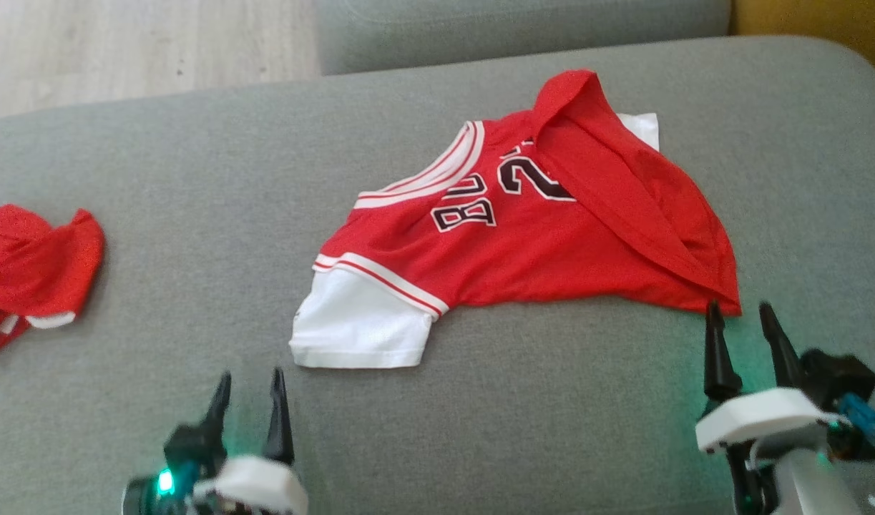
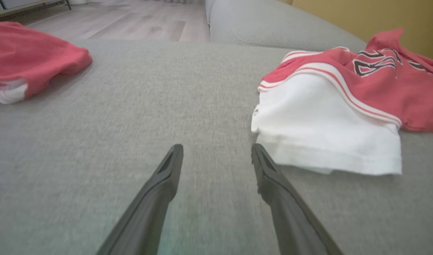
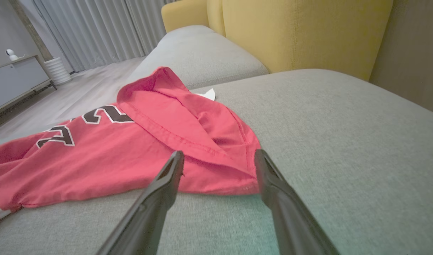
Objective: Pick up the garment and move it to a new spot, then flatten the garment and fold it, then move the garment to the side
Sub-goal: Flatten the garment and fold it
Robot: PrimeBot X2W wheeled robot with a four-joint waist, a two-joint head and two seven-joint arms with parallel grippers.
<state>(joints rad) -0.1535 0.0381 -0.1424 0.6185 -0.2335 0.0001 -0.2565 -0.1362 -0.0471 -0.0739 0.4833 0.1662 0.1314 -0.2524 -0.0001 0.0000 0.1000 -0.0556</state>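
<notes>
My gripper will spread the garment. The dark lettering (image 1: pixel 535 180) runs under the garment's folded flap (image 1: pixel 629 190), so the flap should open out and show the rest of the lettering.
The garment (image 1: pixel 537 236) is a red jersey with white sleeves and dark lettering, lying partly folded over itself on the grey cushion (image 1: pixel 194 179). Its white sleeve (image 2: pixel 326 131) lies just right of my left gripper (image 2: pixel 216 152), whose fingers stand open and empty on the bare cushion. In the head view that left gripper (image 1: pixel 251 375) sits at the lower left, short of the sleeve. My right gripper (image 1: pixel 739 307) is open at the jersey's near right corner. The right wrist view shows the right gripper (image 3: pixel 219 156) with its tips framing the red hem corner (image 3: pixel 234 177), nothing pinched.
A second red garment (image 1: pixel 33 268) lies bunched at the cushion's left edge. Beyond the cushion are another grey cushion (image 1: pixel 523 28), wooden floor (image 1: pixel 144 43), and a yellow sofa back (image 3: pixel 301 32) to the right.
</notes>
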